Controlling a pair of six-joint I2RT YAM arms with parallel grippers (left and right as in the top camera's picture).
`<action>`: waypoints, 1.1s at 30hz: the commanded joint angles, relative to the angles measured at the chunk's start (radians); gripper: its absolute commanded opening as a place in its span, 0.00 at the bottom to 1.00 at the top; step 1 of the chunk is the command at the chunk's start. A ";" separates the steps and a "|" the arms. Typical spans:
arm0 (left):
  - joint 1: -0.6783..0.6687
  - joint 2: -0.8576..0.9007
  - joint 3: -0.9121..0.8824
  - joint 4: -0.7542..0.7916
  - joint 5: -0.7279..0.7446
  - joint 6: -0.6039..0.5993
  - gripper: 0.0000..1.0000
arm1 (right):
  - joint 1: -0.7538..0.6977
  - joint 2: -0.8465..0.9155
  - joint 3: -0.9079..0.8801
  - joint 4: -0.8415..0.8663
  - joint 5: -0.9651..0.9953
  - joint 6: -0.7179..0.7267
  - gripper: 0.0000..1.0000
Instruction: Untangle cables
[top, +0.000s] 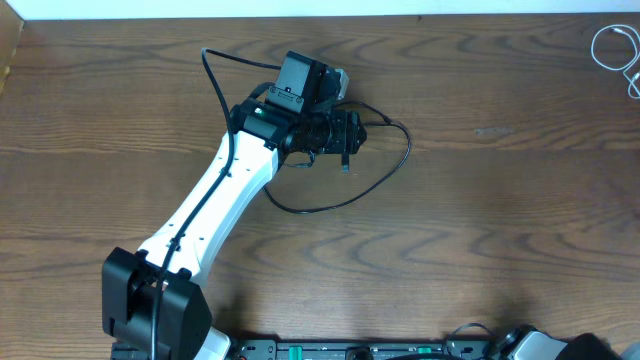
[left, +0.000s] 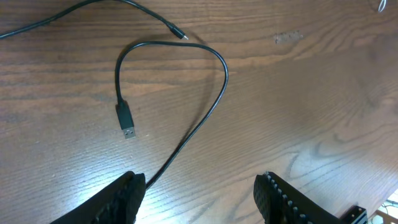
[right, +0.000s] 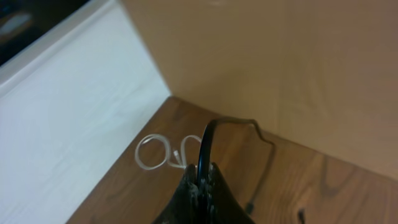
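My right gripper should keep going to the open wood before (top: 627, 178) the white cable's coil and release the black wire (right: 247, 120) there, since it arches clear of that cable.
The black cable (top: 398, 160) lies looped on the table's middle. In the left wrist view it (left: 219, 93) curves from a USB plug (left: 126, 123) round and down under my left finger, and its small plug (left: 180, 35) lies at the top. My left gripper (left: 199, 190) is open and empty just above it, also seen in the overhead view (top: 350, 135). The white cable (top: 612, 45) lies coiled at the far right corner and shows in the right wrist view (right: 163, 152). My right gripper (right: 202, 174) is shut, with a thick black wire (right: 208, 134) rising from between its tips.
The table's back edge meets a white wall (right: 68, 124). A tan panel (right: 298, 74) stands behind the corner. The left arm's white link (top: 215, 200) crosses the table's left middle. The right arm's base (top: 530, 345) sits at the front right.
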 joint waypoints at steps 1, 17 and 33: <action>0.003 0.000 0.006 -0.003 -0.012 0.017 0.62 | -0.040 0.040 0.006 -0.001 0.022 0.063 0.01; 0.002 0.000 0.006 -0.004 -0.012 0.016 0.61 | -0.086 0.449 0.005 0.067 0.015 0.081 0.22; 0.004 -0.001 0.006 -0.004 -0.080 0.018 0.62 | -0.072 0.486 0.006 -0.038 -0.540 0.025 0.95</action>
